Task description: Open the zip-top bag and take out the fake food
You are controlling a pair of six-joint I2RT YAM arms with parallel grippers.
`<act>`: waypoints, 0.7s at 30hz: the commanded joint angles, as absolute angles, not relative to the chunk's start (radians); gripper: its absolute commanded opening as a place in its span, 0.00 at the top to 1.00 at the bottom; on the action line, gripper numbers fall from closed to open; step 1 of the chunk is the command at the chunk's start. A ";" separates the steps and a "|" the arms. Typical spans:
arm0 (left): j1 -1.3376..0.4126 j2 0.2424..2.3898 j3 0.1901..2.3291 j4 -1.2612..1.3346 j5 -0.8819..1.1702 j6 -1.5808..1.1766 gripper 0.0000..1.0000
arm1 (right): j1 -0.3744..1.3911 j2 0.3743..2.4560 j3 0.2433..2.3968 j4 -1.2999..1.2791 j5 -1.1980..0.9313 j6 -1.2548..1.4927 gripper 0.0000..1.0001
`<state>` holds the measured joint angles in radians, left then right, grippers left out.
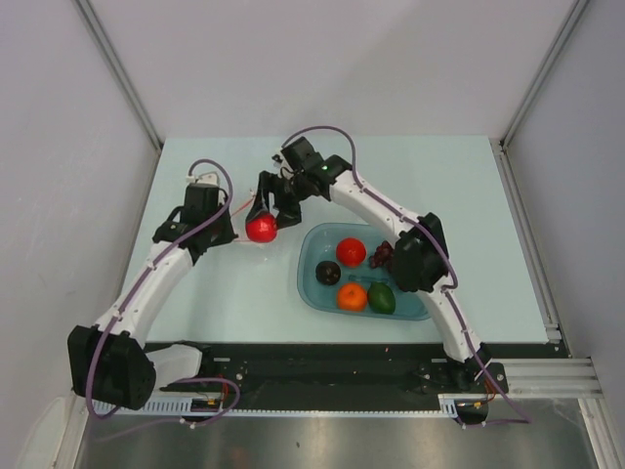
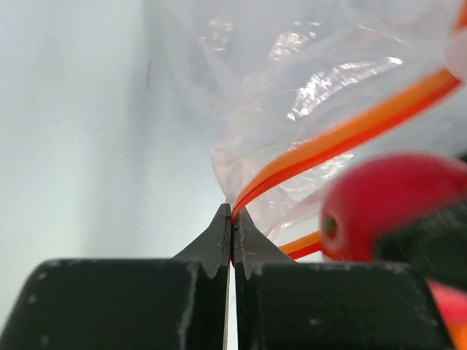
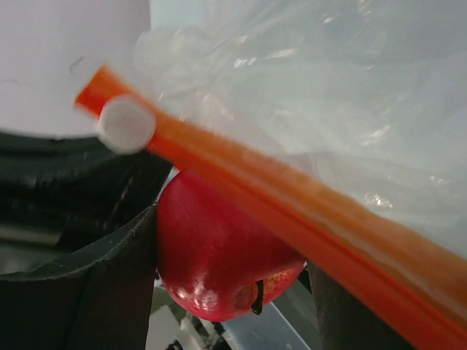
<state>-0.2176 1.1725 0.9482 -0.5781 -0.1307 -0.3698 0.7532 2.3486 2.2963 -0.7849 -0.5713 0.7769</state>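
The bag's zip strip (image 3: 252, 182) lies over the red round fruit in my right gripper. I should move the bag outward with my left gripper, clear of the fruit.
The clear zip-top bag (image 2: 292, 87) hangs between both grippers, its orange-red zip strip (image 3: 292, 211) running across the right wrist view. My left gripper (image 2: 232, 215) is shut on the corner of the strip. My right gripper (image 3: 230, 248) is shut on a red round fruit (image 3: 219, 255) just below the bag's mouth; the fruit also shows in the top view (image 1: 261, 229). The second red fruit (image 1: 351, 251), the dark one (image 1: 328, 273), the orange (image 1: 352, 296), the green one (image 1: 382, 298) and the grapes (image 1: 382, 256) lie in the teal tub (image 1: 311, 256).
The teal tub stands right of the grippers, under the right arm's forearm. The pale table (image 1: 439, 186) extends behind and to the right. A black strip (image 1: 322, 362) and the arm bases run along the near edge. Grey walls close in both sides.
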 commanded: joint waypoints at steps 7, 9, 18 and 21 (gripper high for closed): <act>-0.150 1.313 1.160 -0.581 -0.247 -0.327 1.00 | 0.683 2.074 2.150 -0.512 -0.840 0.753 0.91; -0.147 1.327 1.193 -0.580 -0.250 -0.324 1.00 | 0.669 2.028 2.057 -0.431 -0.867 0.834 0.94; -0.137 1.362 1.254 -0.499 -0.016 -0.317 1.00 | 0.690 2.055 1.924 -0.215 -0.965 0.910 0.93; -0.144 1.332 1.191 -0.453 0.061 -0.351 1.00 | 0.706 2.120 1.905 0.162 -1.018 1.172 0.92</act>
<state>-0.1432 1.3705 1.2354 -0.5312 -0.0692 -0.3386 0.6865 2.0708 1.9251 -0.3408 -0.9115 0.8658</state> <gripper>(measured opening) 0.006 0.730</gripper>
